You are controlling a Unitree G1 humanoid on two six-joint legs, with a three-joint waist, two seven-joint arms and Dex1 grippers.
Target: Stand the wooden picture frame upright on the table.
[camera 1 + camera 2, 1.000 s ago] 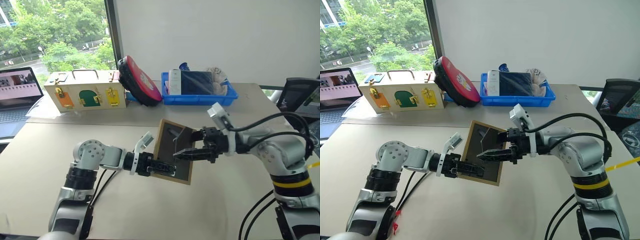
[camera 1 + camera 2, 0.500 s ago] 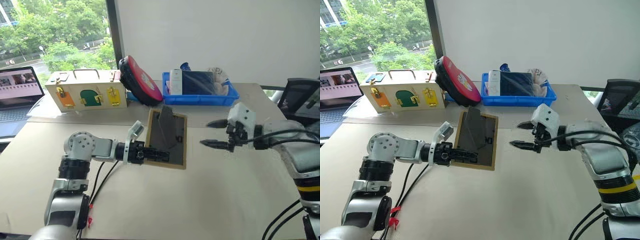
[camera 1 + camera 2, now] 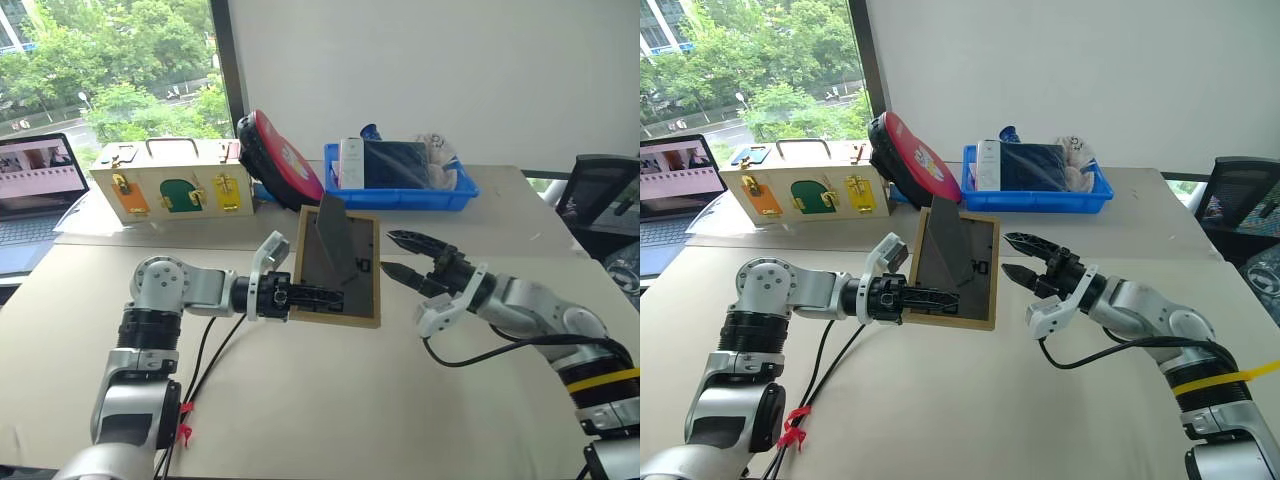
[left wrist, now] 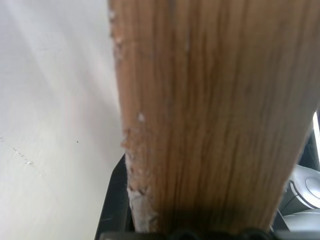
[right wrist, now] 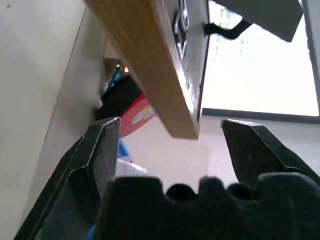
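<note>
Next, I take the frame's free edge (image 3: 376, 292) with my right gripper and turn the stand away, because my left gripper is holding the wooden picture frame with its stand (image 3: 338, 238) facing me.
The wooden picture frame (image 3: 345, 290) is held tilted over the table (image 3: 300, 400), its dark grey back facing me. Its fold-out stand (image 3: 335, 240) sticks out from that back. My left gripper (image 3: 325, 293) is shut on the frame's lower left part, and the left wrist view shows the light-wood edge (image 4: 210, 115) close up. My right gripper (image 3: 387, 252) is open just right of the frame. In the right wrist view a frame corner (image 5: 150, 65) sits between the spread fingers (image 5: 100, 150), apart from both. I cannot tell whether the frame's bottom edge touches the table.
At the back stand a cream wooden box (image 3: 170, 182) with coloured doors, a red round case (image 3: 280, 160) and a blue tray (image 3: 400, 180) holding several items. A laptop (image 3: 35, 185) sits far left and a black chair (image 3: 605, 190) far right.
My right gripper drew back from the stand to the right, rolled over and came back beside the frame's right edge. The left gripper raised the frame and set it more upright.
</note>
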